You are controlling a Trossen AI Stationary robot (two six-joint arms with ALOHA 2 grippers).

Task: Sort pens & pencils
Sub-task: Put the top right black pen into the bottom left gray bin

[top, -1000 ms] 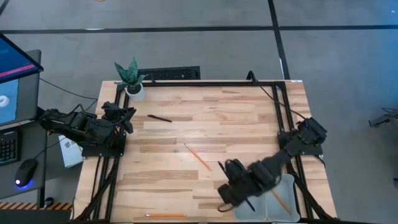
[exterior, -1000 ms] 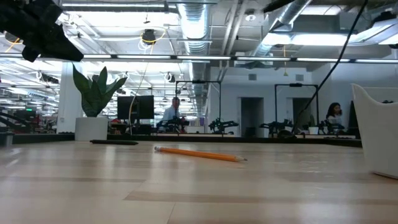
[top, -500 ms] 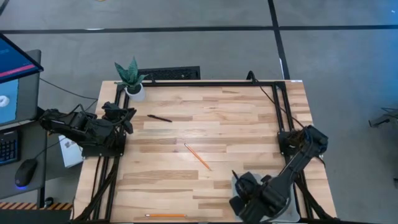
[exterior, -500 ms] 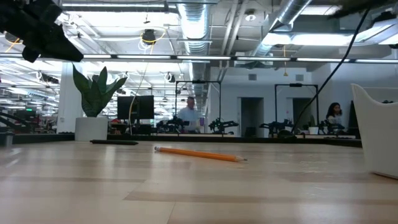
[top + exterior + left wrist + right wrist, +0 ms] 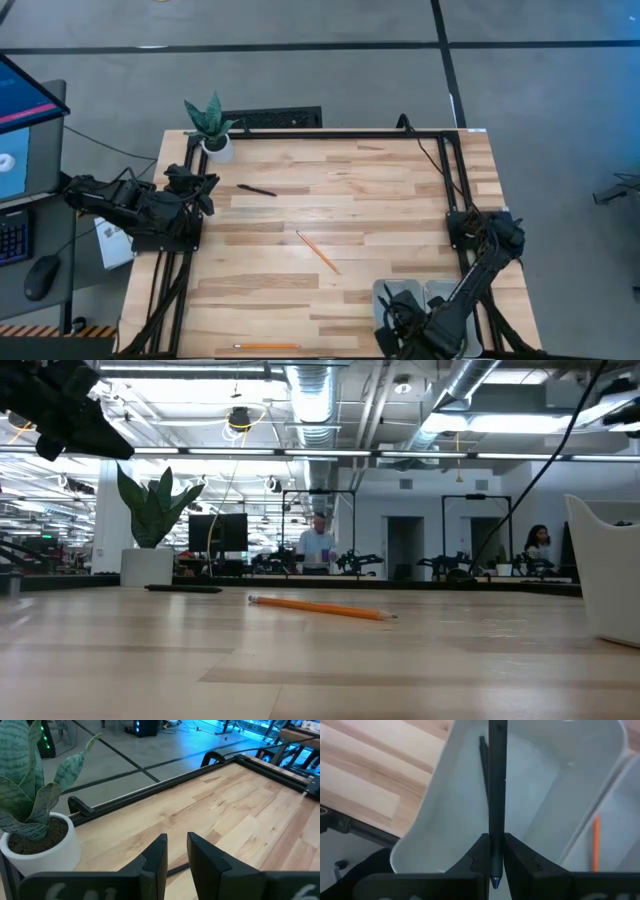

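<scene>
I go on lowering my right gripper close to the bin's bottom [image 5: 525, 785] before I let go, because the black pen is lined up over the pen inside the white bin [image 5: 484, 762].
My right gripper [image 5: 405, 327] [image 5: 495, 845] hangs over the left one of two white bins [image 5: 392, 294] at the table's near right, shut on a black pen [image 5: 497, 775]. Another black pen [image 5: 483, 762] lies inside that bin [image 5: 440, 805]. An orange pencil [image 5: 595, 842] lies in the neighbouring bin [image 5: 446, 295]. A third pen [image 5: 257, 190] lies flat on the table at the far left, in front of my left gripper [image 5: 176, 855], which is part open and holds nothing. One pencil [image 5: 317, 251] lies mid-table and another [image 5: 265, 346] at the near edge. My right gripper pinches the black pen between its two fingers close to one end [image 5: 496, 834], whose tip [image 5: 495, 881] pokes out behind them. The fingers point down from above and lie across the pen. The pen's long part reaches out over the bin, lifted clear.
A potted plant [image 5: 212, 128] stands at the far left corner, beside my left arm [image 5: 150, 205]. A black frame rail [image 5: 330, 133] runs along the table's edges. In the low view the bin's wall [image 5: 605, 570] rises at the right. Bare wood lies between the pencil and the bins.
My right gripper has carried the pen toward the table's near right, from beside the bins to above the left bin. It has sunk and rolled as it went and has stayed shut on the pen.
</scene>
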